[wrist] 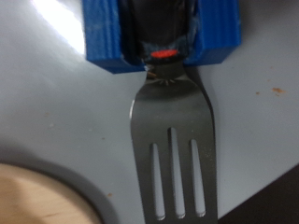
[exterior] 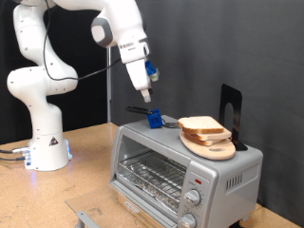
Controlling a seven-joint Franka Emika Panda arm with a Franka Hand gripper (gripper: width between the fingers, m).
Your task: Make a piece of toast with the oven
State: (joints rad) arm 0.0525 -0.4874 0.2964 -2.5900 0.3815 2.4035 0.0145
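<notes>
The blue block (exterior: 154, 120) on the metal spatula's handle is clear of the wooden board (exterior: 211, 149), so the robot's gripper should keep going down until its fingers are around the block, and then close.
The silver-grey oven (exterior: 157, 161) stands at the exterior view's lower right, its wire rack showing through the open front and two round knobs on its right. A stack of pale bread slices (exterior: 202, 126) lies on a round wooden board (exterior: 217, 149) on the oven's top. My gripper (exterior: 145, 98) hangs just above a blue block (exterior: 154, 118) on the oven's top, to the left of the bread. In the wrist view the blue block (wrist: 103, 37) holds the handle of a metal spatula (wrist: 173, 131), and the board's edge (wrist: 37, 201) shows nearby. Nothing shows between my fingers.
A black upright stand (exterior: 231, 114) rises behind the bread on the oven's top. The arm's white base (exterior: 43, 142) stands on the wooden table at the exterior view's left. The handle of the oven's lowered glass door shows at the table's front edge.
</notes>
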